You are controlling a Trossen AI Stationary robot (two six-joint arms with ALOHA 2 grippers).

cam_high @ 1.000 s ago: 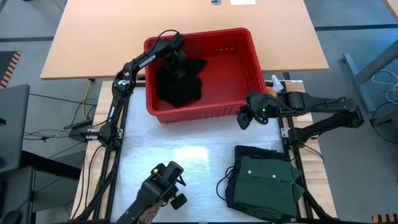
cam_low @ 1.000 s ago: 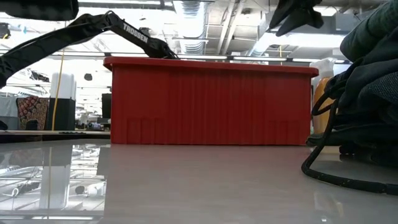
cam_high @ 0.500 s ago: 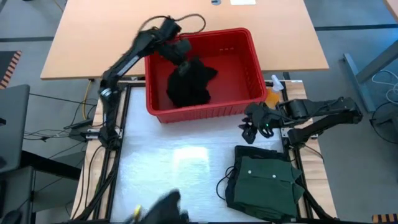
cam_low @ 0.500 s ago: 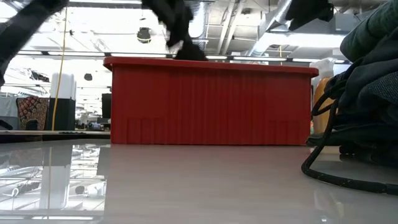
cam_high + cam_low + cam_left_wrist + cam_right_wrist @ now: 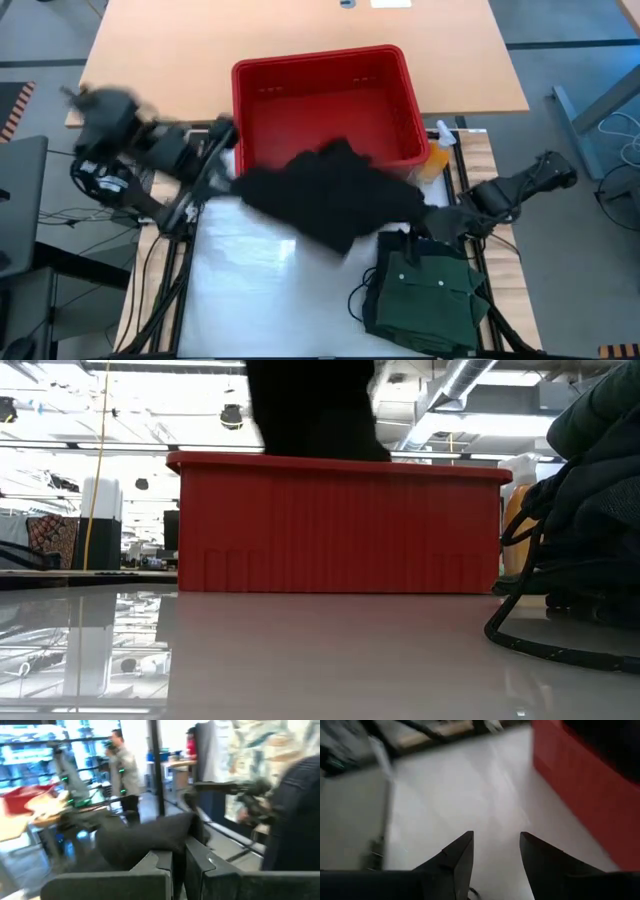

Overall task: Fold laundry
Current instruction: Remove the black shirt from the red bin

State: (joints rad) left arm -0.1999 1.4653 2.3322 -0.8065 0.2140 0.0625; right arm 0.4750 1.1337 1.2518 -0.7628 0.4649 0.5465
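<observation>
The black garment is up over the red basket's near side, so the robot's left gripper should move back and put the garment down over the white table surface (image 5: pixel 245 300).
A black garment (image 5: pixel 330 195) from the laundry is spread in the air over the near wall of the red basket (image 5: pixel 320 75). In the low view the garment (image 5: pixel 310 410) shows above the basket's rim (image 5: pixel 340 462). My left gripper (image 5: pixel 230 168) is shut on the garment's left end, at the basket's near left corner, and the arm is blurred. My right gripper (image 5: pixel 495 845) stands open over the white table with nothing between its fingers. In the high view it (image 5: pixel 440 225) is just right of the garment. A folded green buttoned shirt (image 5: pixel 430 295) lies on a dark pile at the near right. My left gripper pinches a bunched fold of the black garment (image 5: pixel 147 837) between its two shut fingers (image 5: pixel 160 862). The fingers point about level. The garment trails from them toward the table's right, lifted clear of the table; which edge of it is held I cannot tell.
An orange spray bottle (image 5: pixel 437 152) stands at the basket's right near corner. A black cord (image 5: pixel 540 645) loops beside the folded pile. White table surface (image 5: pixel 260 290) lies bare at the near left. People stand in the room beyond, in the left wrist view.
My left gripper has shut on the black garment inside the basket. It has then risen and swung fast toward the table's left and near side, turning level. The garment has been drawn out of the basket and spread over its near wall. My right gripper has drifted toward the near right.
</observation>
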